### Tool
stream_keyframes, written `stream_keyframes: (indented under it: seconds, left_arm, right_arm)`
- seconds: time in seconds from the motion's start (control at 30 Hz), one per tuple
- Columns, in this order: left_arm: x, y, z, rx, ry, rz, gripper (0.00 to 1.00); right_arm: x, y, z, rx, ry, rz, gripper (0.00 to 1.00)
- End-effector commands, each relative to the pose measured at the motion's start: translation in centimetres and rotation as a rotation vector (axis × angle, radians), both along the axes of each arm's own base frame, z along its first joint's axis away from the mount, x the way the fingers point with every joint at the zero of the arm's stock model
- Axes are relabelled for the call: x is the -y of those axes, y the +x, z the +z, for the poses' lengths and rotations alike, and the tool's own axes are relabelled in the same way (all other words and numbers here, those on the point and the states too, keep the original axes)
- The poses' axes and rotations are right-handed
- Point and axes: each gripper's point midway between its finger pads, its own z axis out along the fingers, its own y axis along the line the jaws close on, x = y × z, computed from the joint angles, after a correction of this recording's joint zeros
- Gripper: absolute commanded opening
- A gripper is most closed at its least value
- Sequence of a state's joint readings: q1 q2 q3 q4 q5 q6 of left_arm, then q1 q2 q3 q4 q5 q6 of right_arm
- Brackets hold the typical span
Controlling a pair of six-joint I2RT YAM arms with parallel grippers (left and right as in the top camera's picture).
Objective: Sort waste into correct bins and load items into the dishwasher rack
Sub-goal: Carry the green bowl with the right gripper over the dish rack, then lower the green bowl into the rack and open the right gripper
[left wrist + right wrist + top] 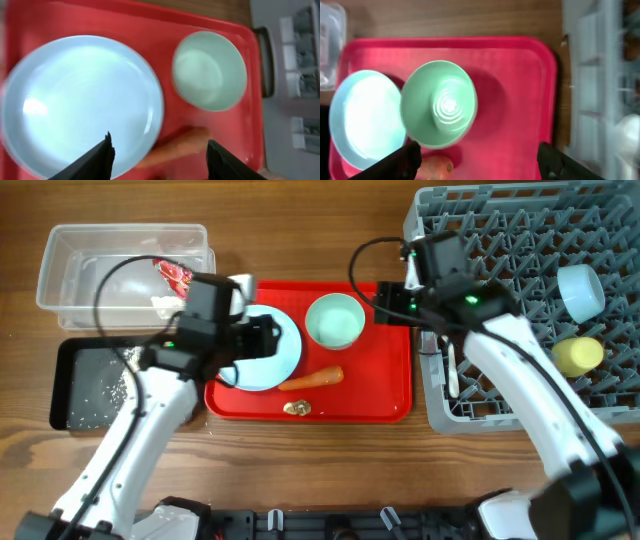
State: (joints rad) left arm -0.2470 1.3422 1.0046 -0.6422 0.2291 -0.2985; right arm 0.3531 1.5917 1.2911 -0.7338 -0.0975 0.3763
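Observation:
My right gripper should pick up the bowl (362, 320) by its rim and load it first, because the dishwasher rack (530, 275) is past the pale bowl, far from my left gripper.
On the red tray (395, 375) lie the light blue plate (275, 360), a pale bowl (335, 320), the orange carrot (312, 379) and a golden-brown lump (296, 408). My left gripper (159, 155) hovers open over the plate's (80, 100) right rim, with the carrot (180, 145) blurred below its fingers and the bowl (210, 70) beyond. My right gripper (477, 160) stands open and empty above the tray, just right of the bowl (440, 102). The grey dishwasher rack (520, 240) holds a second bowl (580, 290), the yellow cup (578, 355) and the white spoon (453, 370).
The clear tub (70, 265) at the back left contains the red-and-white wrapper (175, 275) and the white tissue (163, 303). In front of it the black tray (75, 385) carries rice-like scraps (120, 385). Bare wooden table runs along the front.

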Motion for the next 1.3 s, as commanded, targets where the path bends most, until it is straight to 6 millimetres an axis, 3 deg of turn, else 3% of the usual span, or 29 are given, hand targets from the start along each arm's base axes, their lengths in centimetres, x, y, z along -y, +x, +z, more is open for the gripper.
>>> stream_keyframes:
  seconds: [0.0,0.2,0.27,0.3,0.37,0.47,0.57,0.67,0.8,0.9,1.07,1.27]
  left_arm:
    - [-2.3,0.3,0.4,-0.009,0.001,0.072,0.63]
    - [-2.6,0.2,0.2,-0.022,0.004,0.081,0.66]
    - [-2.7,0.1,0.2,-0.025,0.005,0.081,0.66]
    - [-2.7,-0.1,0.1,-0.032,0.006,0.081,0.67]
    - [-2.7,-0.2,0.0,-0.038,0.007,0.081,0.66]
    - [-2.7,-0.2,0.0,-0.039,0.008,0.081,0.67]
    - [-2.7,-0.2,0.0,-0.039,0.008,0.081,0.67]
    - [-2.7,-0.2,0.0,-0.039,0.008,0.081,0.67]
    - [-2.7,-0.2,0.0,-0.040,0.008,0.081,0.67]
    - [-2.7,-0.2,0.0,-0.039,0.008,0.081,0.67]
    - [-2.7,-0.2,0.0,-0.039,0.008,0.081,0.68]
    - [-2.7,-0.2,0.0,-0.039,0.008,0.081,0.68]
  right_arm:
    - [-2.3,0.7,-3.9,-0.070,0.024,0.079,0.76]
    - [-4.6,1.8,-10.9,-0.156,0.015,0.091,0.62]
    - [-4.6,1.6,-12.6,-0.196,0.007,0.076,0.50]
    - [-4.5,1.3,-13.7,-0.230,0.004,0.055,0.37]
    - [-4.4,1.0,-14.0,-0.246,0.002,0.043,0.20]
    - [-4.4,1.3,-13.1,-0.222,0.006,0.042,0.15]
    - [-3.5,2.3,-10.8,-0.152,-0.021,0.022,0.04]
    - [-2.0,3.2,-7.5,-0.067,-0.051,-0.017,0.04]
    - [0.9,4.1,-1.1,0.105,-0.096,-0.052,0.04]
    - [4.4,4.5,3.9,0.256,-0.192,-0.121,0.04]
    - [12.3,4.5,11.2,0.468,-0.501,-0.258,0.04]
    - [20.9,4.3,15.6,0.528,-0.861,-0.460,0.04]
